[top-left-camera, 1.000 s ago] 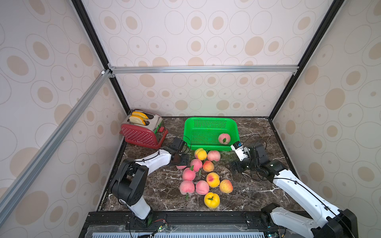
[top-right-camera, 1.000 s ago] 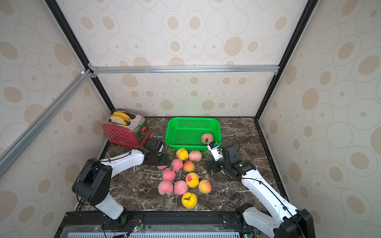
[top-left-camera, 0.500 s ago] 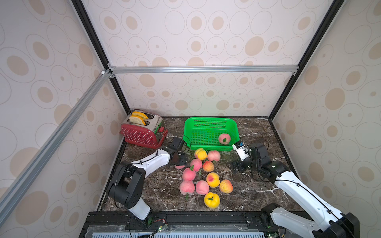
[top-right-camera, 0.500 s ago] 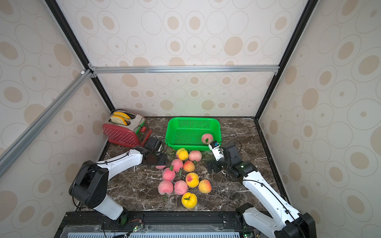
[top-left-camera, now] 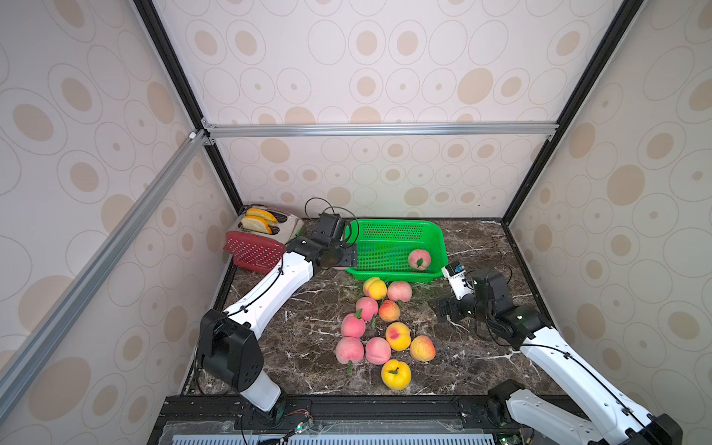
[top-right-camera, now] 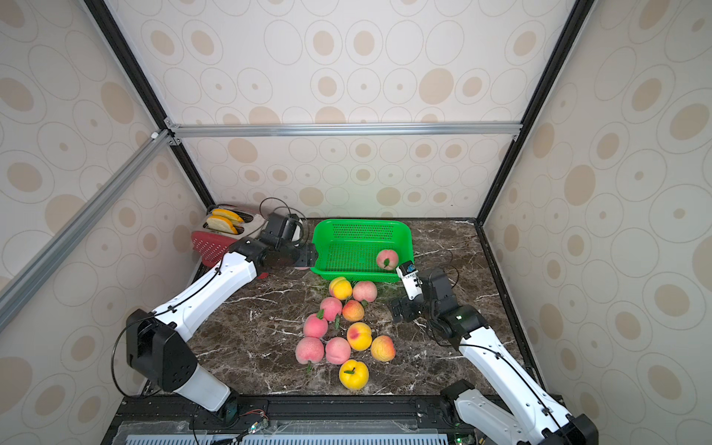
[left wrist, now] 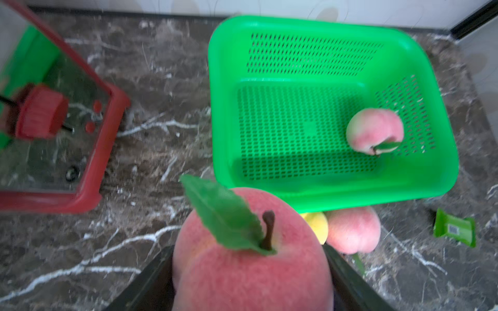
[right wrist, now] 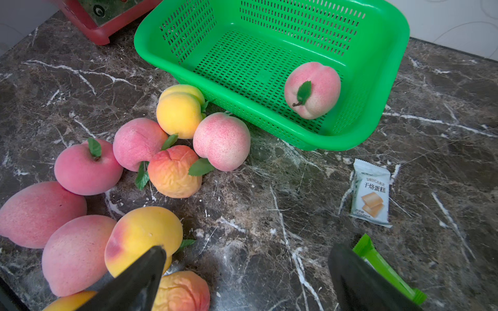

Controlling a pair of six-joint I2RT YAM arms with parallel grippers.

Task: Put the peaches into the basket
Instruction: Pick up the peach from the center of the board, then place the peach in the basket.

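Note:
I keep carrying the held peach in with my left gripper until it nears the basket's bottom, as the green basket's empty end is open ahead of it.
My left gripper is shut on a pink peach with a green leaf, held above the table by the near left corner of the green basket. One pink peach lies inside the basket at its right end, also seen in the right wrist view. Several peaches, pink, orange and yellow, lie clustered on the marble in front of the basket. My right gripper stands open and empty, low over bare marble to the right of the cluster.
A red-and-silver toaster with bread slices stands left of the basket. A white snack packet and a green packet lie on the marble near my right gripper. Patterned walls close in the table on three sides.
My left gripper has risen from the left edge of the peach cluster and moved back to the basket's corner with the peach. The right arm has barely shifted.

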